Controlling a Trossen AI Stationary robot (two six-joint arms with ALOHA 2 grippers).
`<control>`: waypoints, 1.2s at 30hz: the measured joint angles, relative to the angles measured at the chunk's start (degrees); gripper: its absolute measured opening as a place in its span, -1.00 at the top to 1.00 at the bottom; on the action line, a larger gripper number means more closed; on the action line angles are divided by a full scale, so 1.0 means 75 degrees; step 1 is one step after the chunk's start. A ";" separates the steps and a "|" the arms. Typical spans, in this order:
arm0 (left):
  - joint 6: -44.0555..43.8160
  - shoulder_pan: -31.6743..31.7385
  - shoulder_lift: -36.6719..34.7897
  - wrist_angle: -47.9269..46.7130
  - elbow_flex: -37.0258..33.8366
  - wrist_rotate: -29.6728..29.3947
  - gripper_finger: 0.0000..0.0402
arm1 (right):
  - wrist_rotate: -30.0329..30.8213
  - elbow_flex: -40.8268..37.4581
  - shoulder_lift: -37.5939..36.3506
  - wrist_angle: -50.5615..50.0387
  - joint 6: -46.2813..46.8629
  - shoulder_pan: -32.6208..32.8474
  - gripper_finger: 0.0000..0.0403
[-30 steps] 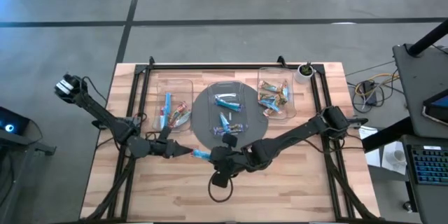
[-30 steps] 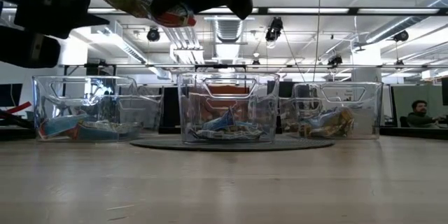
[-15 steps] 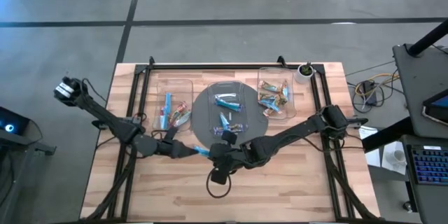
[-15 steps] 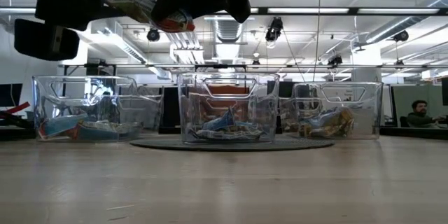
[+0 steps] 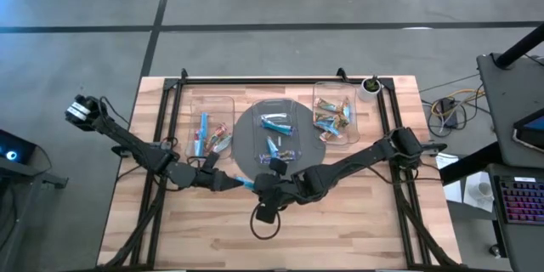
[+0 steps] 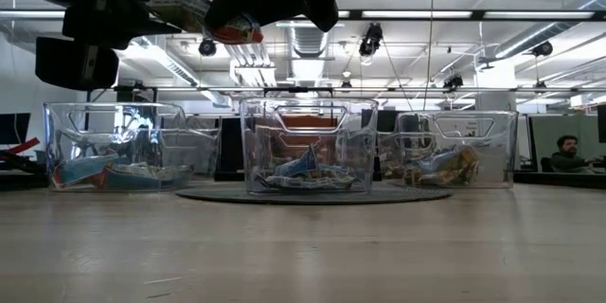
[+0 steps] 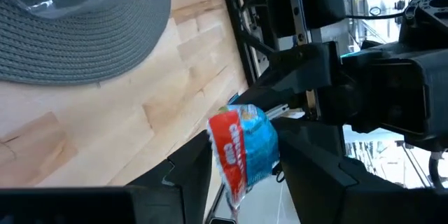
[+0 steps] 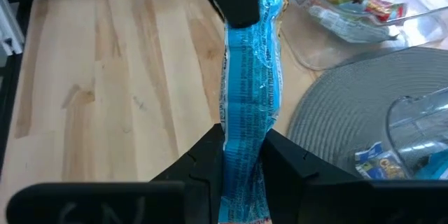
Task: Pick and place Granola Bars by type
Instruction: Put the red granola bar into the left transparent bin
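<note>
I need to close my left gripper first, because only my right gripper is pinching the light-blue granola bar (image 5: 245, 182). My left gripper should then take the bar to the tray with matching bars (image 5: 212, 127).
One light-blue granola bar (image 5: 245, 184) with a red-printed end hangs in the air between my two grippers, over the table's near middle. My left gripper (image 5: 231, 184) is closing around one end and my right gripper (image 5: 257, 185) is shut on the other. The bar also shows in the low view (image 6: 204, 9), well above the table. Other bars lie in three clear trays: left tray (image 5: 208, 132), middle tray (image 5: 276, 136) on a round grey mat (image 5: 246, 149), and right tray (image 5: 334, 119). My left gripper is closing around the bar's red-printed end (image 7: 234, 147) with its two fingers, coming level from the table's left. The bar is clear of the table. My right gripper pinches the bar near its other end (image 8: 245, 157) between its two fingers, coming level from the table's right. The bar sticks out forward past the fingertips, along the fingers, toward the left gripper. It is lifted clear of the table.
A small potted plant (image 5: 370, 87) stands at the far right corner. A black frame rail (image 5: 280, 79) runs along the table's far edge and down both sides. Bare wood (image 5: 340, 229) lies toward the near edge.
My left gripper has gone toward the table's right edge, up to the free end of the bar that my right gripper holds. The bar has stayed in the air, clear of the table.
</note>
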 joint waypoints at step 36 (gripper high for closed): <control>0.0714 0.0093 -0.0205 -0.0481 0.0056 -0.0039 0.66 | -0.0071 0.0000 0.0009 -0.1322 0.1713 0.0008 -0.05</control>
